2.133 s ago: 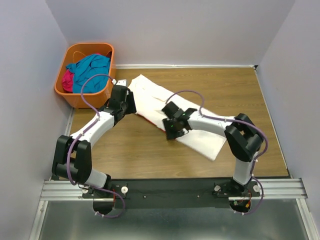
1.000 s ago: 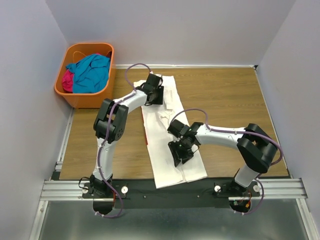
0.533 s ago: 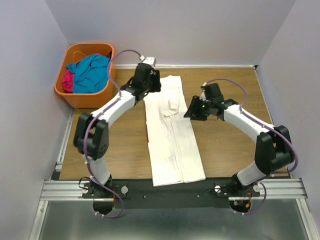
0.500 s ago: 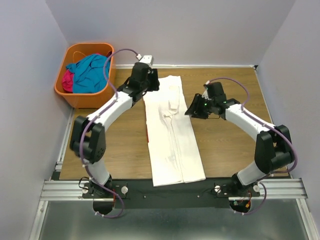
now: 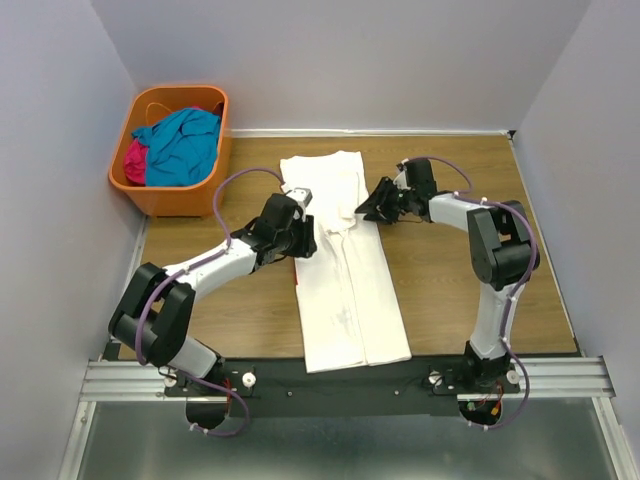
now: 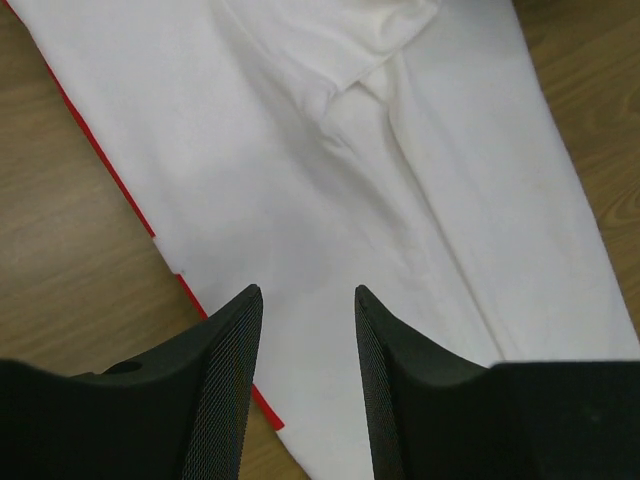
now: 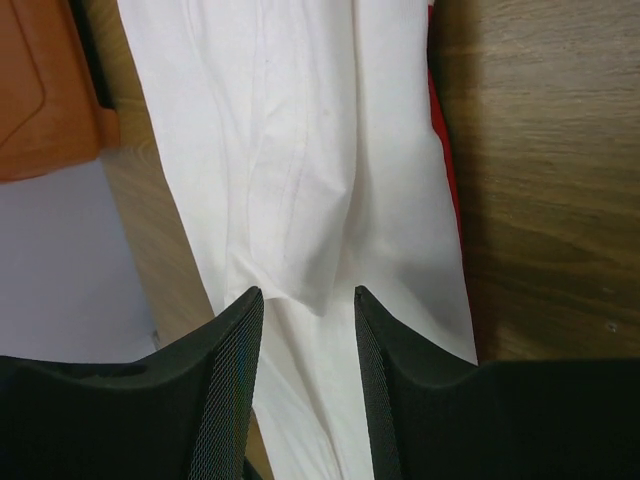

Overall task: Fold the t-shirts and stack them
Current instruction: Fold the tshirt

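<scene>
Next, my right gripper pinches the flap's tip (image 7: 318, 298) and tugs it a little straighter before letting go, because the white t-shirt's flap (image 7: 302, 215) lies crumpled halfway along the strip.
The white t-shirt (image 5: 348, 290) lies on the table as a long folded strip running from far to near, with a thin red edge (image 6: 110, 170) showing along its left side. My left gripper (image 5: 306, 240) is open and empty over the strip's left edge, part way down; the left wrist view shows white cloth (image 6: 400, 200) below the gripper (image 6: 308, 292). My right gripper (image 5: 370, 208) is open and empty at the strip's far right edge, with white cloth (image 7: 300, 150) and a red edge (image 7: 440, 130) below the gripper (image 7: 308, 292). The teal-blue t-shirt (image 5: 185, 140) and magenta t-shirt (image 5: 135, 160) lie crumpled in the basket.
An orange basket (image 5: 150, 195) stands at the far left corner of the wooden table (image 5: 460, 280) and also shows in the right wrist view (image 7: 45, 90). Purple-grey walls close in the back and both sides. A metal rail (image 5: 560, 378) runs along the near edge.
My left gripper has come from the shirt's far end toward me to its left edge. My right gripper has moved farther away and right to the shirt's right edge. The shirt has turned from lying diagonally to running from far to near.
</scene>
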{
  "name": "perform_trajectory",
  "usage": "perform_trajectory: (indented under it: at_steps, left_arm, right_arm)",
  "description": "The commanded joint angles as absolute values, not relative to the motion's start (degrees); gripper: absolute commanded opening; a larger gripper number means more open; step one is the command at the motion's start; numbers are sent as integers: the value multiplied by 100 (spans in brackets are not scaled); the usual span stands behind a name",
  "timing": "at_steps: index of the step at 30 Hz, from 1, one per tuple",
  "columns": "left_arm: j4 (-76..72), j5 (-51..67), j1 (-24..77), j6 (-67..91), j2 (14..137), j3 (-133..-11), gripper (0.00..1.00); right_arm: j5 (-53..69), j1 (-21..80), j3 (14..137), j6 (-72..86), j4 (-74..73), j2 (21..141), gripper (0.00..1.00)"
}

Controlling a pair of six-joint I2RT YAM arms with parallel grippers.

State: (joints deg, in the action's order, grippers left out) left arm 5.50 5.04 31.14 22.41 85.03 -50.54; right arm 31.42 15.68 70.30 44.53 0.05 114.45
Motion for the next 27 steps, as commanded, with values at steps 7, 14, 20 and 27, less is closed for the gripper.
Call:
perform_trajectory:
  at_steps: [7, 14, 20, 27]
  left_arm:
    - [334, 1046, 3384, 2346, 8569, -4659, 50]
    - [404, 1090, 3516, 2285, 8701, -4623, 50]
    - [720, 1248, 3638, 2110, 8956, -4693, 50]
    - [1089, 1423, 3709, 2004, 9053, -4614, 49]
  right_arm:
    - [3550, 1547, 7260, 4965, 720, 12058, 49]
    - [3884, 1556, 7268, 5141, 1045, 12348, 49]
    - [4008, 1556, 7365, 5080, 1072, 12437, 39]
    - [3841, 1485, 7567, 4782, 941, 12331, 6]
